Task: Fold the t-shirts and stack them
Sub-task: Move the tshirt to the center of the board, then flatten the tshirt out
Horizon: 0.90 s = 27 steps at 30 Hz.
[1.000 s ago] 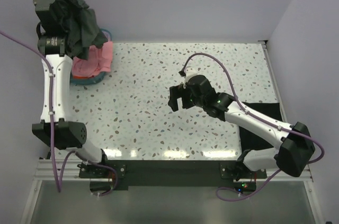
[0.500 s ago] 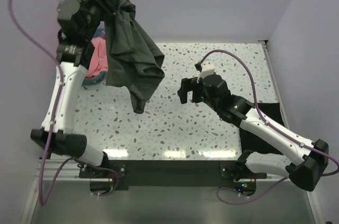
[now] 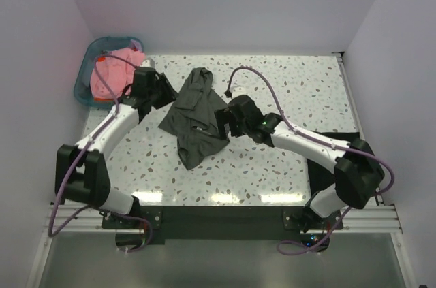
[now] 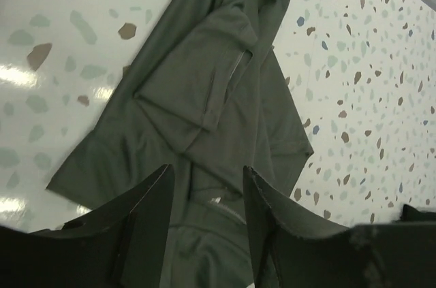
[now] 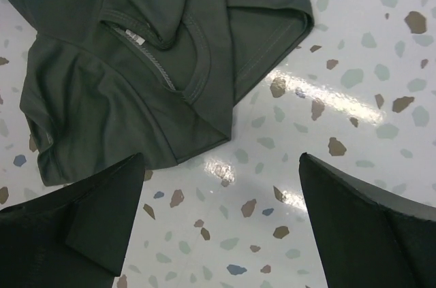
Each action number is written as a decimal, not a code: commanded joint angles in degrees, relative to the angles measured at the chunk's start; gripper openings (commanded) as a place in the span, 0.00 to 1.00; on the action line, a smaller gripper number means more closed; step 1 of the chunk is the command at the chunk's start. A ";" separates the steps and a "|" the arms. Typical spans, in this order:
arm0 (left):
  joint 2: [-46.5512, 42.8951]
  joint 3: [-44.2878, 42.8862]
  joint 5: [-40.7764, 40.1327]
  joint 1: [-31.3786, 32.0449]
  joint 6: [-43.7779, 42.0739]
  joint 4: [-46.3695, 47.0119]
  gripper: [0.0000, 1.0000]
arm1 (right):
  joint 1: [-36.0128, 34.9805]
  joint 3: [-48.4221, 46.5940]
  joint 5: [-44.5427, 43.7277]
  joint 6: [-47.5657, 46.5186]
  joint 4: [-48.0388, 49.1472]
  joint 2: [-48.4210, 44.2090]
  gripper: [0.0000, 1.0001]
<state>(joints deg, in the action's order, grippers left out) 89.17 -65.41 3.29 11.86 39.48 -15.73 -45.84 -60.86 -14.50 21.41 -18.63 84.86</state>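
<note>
My left gripper is above the t-shirt in folds [image 4: 204, 90], so my right gripper should first grab the edge [image 5: 214, 124] beside the collar and pull the t-shirt toward the middle.
A dark olive-grey t-shirt [image 3: 194, 119] lies crumpled on the speckled table, left of centre. My left gripper [image 3: 169, 92] is at its upper left edge. In the left wrist view the t-shirt [image 4: 211, 90] lies under the left gripper [image 4: 208, 196], whose jaws stand apart and hold nothing. My right gripper [image 3: 222, 124] sits at the shirt's right edge. It shows wide open [image 5: 221, 189] over bare table, just short of the shirt's collar [image 5: 160, 53]. A salmon-pink t-shirt [image 3: 114, 77] is in the basket. A black t-shirt [image 3: 321, 178] lies flat at the right, partly under the right arm.
The teal plastic basket [image 3: 85, 84] stands at the table's far left corner against the wall. Walls close in the left, back and right sides. The table's white right edge [image 3: 349, 90] runs beside the black cloth.
My left arm swung down from high beside the basket, carried the olive-grey shirt over the table and let it go. The right gripper barely moved.
</note>
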 commanded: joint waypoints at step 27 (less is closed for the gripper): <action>-6.38 28.41 -1.62 8.53 0.59 16.67 0.53 | -8.65 -1.36 6.42 18.05 11.78 21.57 0.80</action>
<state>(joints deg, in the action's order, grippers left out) 81.19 -37.19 -0.03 19.44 39.94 -5.19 -54.63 -62.19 -5.65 36.29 -8.99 104.53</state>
